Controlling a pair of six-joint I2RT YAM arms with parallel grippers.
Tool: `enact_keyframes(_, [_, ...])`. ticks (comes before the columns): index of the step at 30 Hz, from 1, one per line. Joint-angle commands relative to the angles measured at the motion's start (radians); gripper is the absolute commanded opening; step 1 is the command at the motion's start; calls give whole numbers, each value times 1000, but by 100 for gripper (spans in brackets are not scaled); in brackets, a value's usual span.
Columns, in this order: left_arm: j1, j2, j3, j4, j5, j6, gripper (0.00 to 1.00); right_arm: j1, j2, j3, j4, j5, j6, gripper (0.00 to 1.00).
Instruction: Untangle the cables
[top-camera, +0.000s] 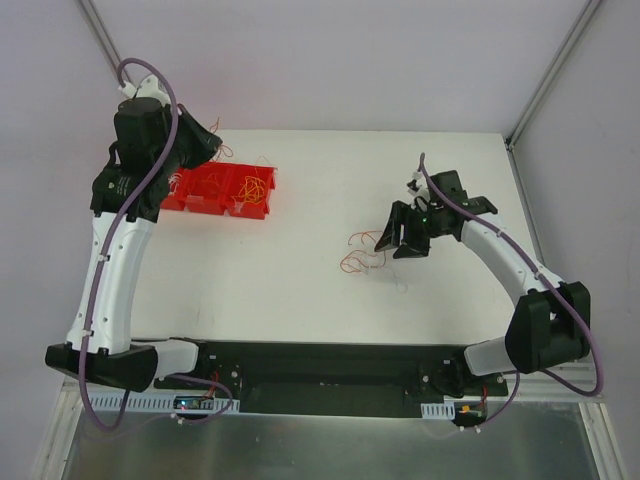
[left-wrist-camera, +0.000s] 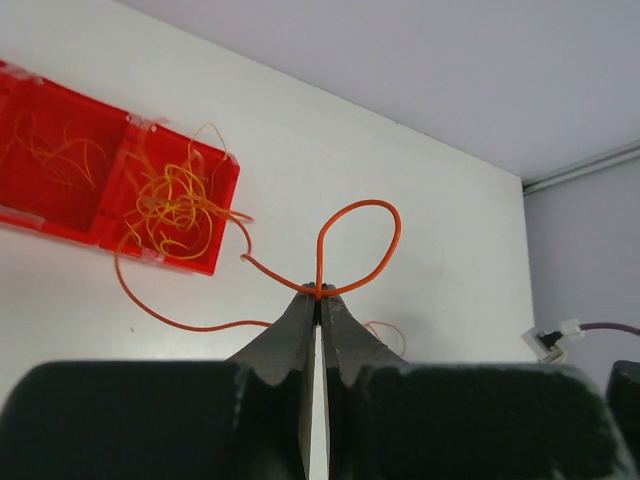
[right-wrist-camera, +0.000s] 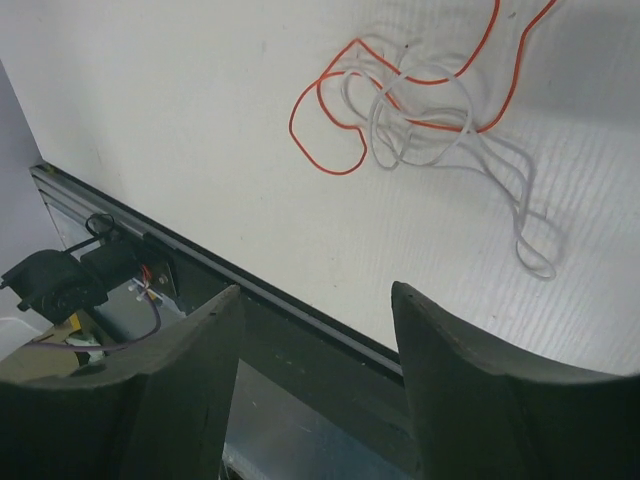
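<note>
I keep moving my left gripper to the tray's middle compartment (top-camera: 208, 189) and let go over the orange wires there, since the orange wire (left-wrist-camera: 398, 228) is free of the tangle.
My left gripper (left-wrist-camera: 318, 293) is shut on a thin orange wire (left-wrist-camera: 358, 212), which loops above the fingertips. One end trails toward a red tray (left-wrist-camera: 176, 263). In the top view the left gripper (top-camera: 208, 140) hangs over the tray's (top-camera: 200, 207) far edge. The tray holds curly orange and yellow wires (left-wrist-camera: 170, 200). My right gripper (right-wrist-camera: 315, 290) is open and empty. It hovers just beside a small tangle of a red wire (right-wrist-camera: 322, 160) and a white wire (right-wrist-camera: 520, 215) on the white table; the tangle also shows in the top view (top-camera: 360, 260).
The red tray has several compartments with wires (top-camera: 252, 188) in them. The table's black front rail (right-wrist-camera: 210, 262) lies well in front of the right gripper. A white connector on a purple cable (left-wrist-camera: 552, 341) shows at the right. Grey walls enclose the table.
</note>
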Motion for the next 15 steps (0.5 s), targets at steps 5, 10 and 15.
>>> enact_keyframes(5, [146, 80, -34, 20, 178, -156, 0, 12, -15, 38, -71, -38, -28, 64])
enact_keyframes(10, [173, 142, -31, 19, 178, -162, 0, 12, -2, 44, -85, -44, -37, 64])
enact_keyframes(15, [219, 194, -37, 20, 176, -162, 0, 12, 7, 47, -103, -40, -56, 64])
